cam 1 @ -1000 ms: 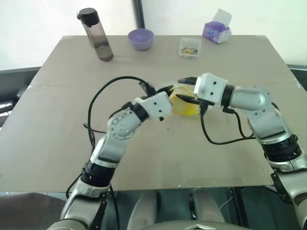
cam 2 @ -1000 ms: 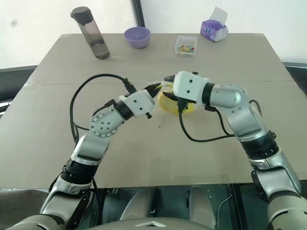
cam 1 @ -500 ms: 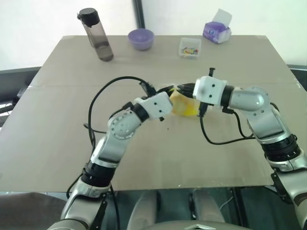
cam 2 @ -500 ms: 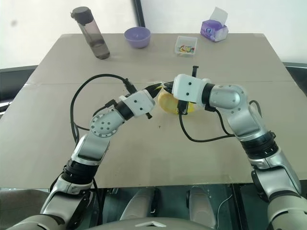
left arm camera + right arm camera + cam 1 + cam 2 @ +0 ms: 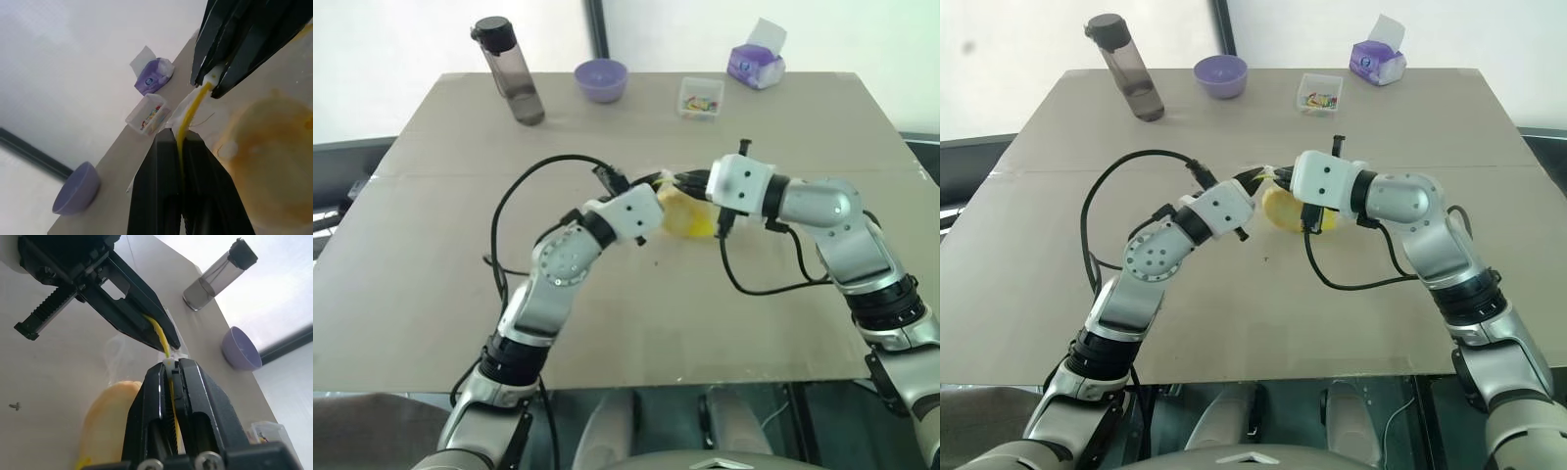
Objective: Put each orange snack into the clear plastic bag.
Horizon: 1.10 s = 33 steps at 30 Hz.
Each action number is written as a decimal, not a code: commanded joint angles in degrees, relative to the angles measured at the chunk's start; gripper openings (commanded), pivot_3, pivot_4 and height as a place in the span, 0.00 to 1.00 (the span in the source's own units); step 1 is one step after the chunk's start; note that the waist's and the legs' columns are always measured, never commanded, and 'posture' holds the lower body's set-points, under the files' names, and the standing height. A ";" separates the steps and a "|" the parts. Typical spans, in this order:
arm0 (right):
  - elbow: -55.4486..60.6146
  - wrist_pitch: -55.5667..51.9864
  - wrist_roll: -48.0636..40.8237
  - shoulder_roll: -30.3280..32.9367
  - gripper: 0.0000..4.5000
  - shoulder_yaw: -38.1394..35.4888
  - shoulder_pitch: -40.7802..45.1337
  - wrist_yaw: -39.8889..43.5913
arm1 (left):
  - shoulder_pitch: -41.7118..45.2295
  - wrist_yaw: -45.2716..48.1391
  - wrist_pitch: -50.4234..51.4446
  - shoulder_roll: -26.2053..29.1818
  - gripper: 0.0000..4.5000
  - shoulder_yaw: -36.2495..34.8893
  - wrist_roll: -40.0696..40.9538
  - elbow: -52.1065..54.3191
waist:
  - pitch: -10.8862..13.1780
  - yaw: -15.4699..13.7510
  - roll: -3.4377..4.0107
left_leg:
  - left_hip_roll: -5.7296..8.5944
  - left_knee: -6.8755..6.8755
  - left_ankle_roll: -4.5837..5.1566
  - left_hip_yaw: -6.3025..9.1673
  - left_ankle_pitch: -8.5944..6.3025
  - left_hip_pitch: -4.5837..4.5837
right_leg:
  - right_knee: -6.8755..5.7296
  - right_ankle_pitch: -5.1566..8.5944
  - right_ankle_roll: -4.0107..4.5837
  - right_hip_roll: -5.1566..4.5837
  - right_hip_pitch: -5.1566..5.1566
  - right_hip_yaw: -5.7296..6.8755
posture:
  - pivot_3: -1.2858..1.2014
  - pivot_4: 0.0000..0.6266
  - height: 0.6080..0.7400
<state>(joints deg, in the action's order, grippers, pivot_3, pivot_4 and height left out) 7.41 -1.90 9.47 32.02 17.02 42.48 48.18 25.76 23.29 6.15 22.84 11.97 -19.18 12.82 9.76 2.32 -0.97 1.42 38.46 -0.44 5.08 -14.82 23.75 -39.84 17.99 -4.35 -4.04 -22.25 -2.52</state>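
Observation:
The bag's yellow seal is in my left gripper too close to the white slider point(image 5: 169, 363) in my right gripper, so I should open my left gripper and grip again nearer the seal's end.
The clear plastic bag point(image 5: 689, 206) hangs between my two grippers over the middle of the table. Its yellow seal strip point(image 5: 191, 106) stretches from one pair of fingertips to the other. My left gripper point(image 5: 179, 138) is shut on one end of the strip, and my right gripper point(image 5: 169, 365) is shut on the other end, tip to tip. The orange snack point(image 5: 108, 420), a round yellow-orange bun, shows through the crinkly plastic just below the strip, also seen as the orange snack point(image 5: 266, 164). From the head, the left gripper point(image 5: 661, 184) and right gripper point(image 5: 690, 182) nearly meet.
Along the far edge of the brown table point(image 5: 450, 264) stand a dark bottle point(image 5: 509, 70), a purple bowl point(image 5: 601, 79), a small clear box of colourful bits point(image 5: 701, 98) and a purple tissue pack point(image 5: 756, 63). Black cables loop from both wrists.
My right gripper, open around the bag's top edge a second ago, has shut on the seal strip. The left gripper has kept its hold and stayed in place.

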 commanded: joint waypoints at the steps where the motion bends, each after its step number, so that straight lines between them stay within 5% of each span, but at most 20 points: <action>1: -0.15 -2.00 1.39 1.32 0.01 -3.46 0.19 -2.58 | -0.53 -3.39 3.62 1.95 0.00 -5.13 -2.19 -0.72 | 0.00 0.00 0.00 | 0.00 0.00 0.00 0.00 0.00 0.00 | 0.00 0.00 0.00 0.00 0.00 0.00 | 0.52 0.24 1.00; 23: 0.78 -6.11 1.90 4.91 0.01 -4.21 -2.27 -2.81 | 1.39 -15.79 12.92 3.23 0.00 -9.19 -9.53 -5.27 | 0.00 -0.24 0.00 | 0.01 0.00 0.00 0.00 0.00 0.05 | 0.00 0.00 0.00 -0.02 -0.04 0.00 | 0.52 0.24 1.00; 33: 1.78 -6.61 1.16 3.17 0.00 -3.73 -2.07 -2.65 | 0.27 -6.75 2.28 0.99 0.05 -4.31 -0.32 -1.88 | 0.00 -0.25 0.00 | -0.02 0.00 -0.01 -0.02 0.00 0.08 | 0.00 0.00 0.00 -0.04 -0.08 -0.02 | 0.52 0.24 1.00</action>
<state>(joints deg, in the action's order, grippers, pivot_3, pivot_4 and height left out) 6.67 -8.59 11.06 35.08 14.55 39.77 45.78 26.47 14.52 11.11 23.62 6.80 -20.93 7.18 9.76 2.07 -0.97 1.41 38.45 -0.45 5.06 -14.82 23.83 -39.83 17.99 -4.35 -4.08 -22.33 -2.54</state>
